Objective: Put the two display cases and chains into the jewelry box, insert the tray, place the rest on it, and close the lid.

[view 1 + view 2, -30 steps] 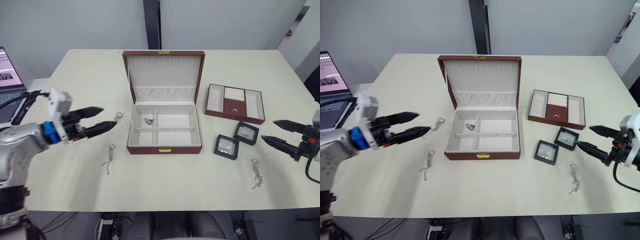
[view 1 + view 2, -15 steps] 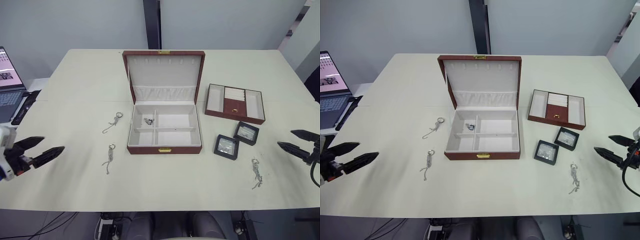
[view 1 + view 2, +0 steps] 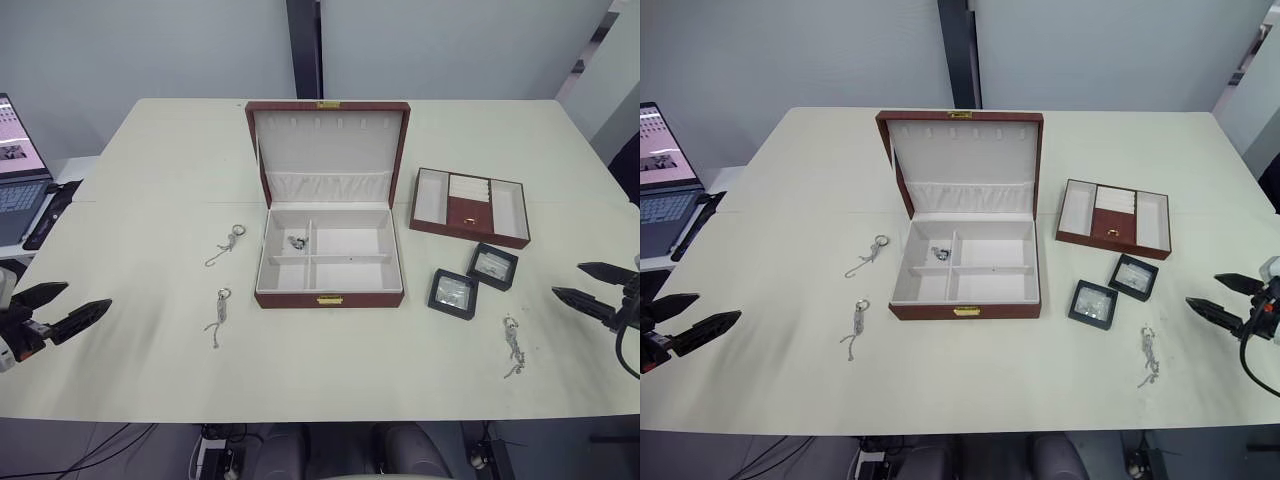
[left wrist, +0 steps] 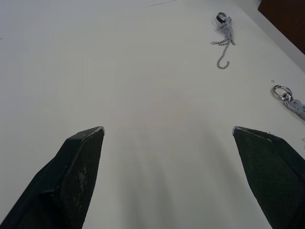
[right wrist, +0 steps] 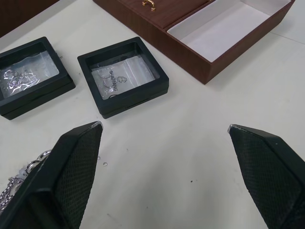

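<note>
The nearer silver chain (image 3: 219, 318) is bunched (image 3: 222, 306) under its ring. The chain will rise all together, with its loose end hanging down, when I lift it.
The brown jewelry box (image 3: 330, 292) stands open at the table's centre, lid upright, with a small chain (image 3: 296, 241) in its rear left compartment. The brown tray (image 3: 470, 206) lies to its right. Two black display cases (image 3: 453, 293) (image 3: 492, 266) sit in front of the tray. Two chains (image 3: 225, 243) (image 3: 217, 317) lie left of the box, and another chain (image 3: 513, 345) lies near the cases. My left gripper (image 3: 85, 296) hovers open at the table's left edge, empty. My right gripper (image 3: 568, 279) is open and empty at the right edge, facing the display cases (image 5: 125, 76).
A laptop (image 3: 15, 170) and a black cable sit beyond the table's left edge. Tabletop with a few things on it stretches between each gripper and the box. Grey partition walls stand behind the table.
My left gripper has pulled back from beside the box to the table's left edge. The right gripper has drawn back towards the right edge. The objects have not moved.
</note>
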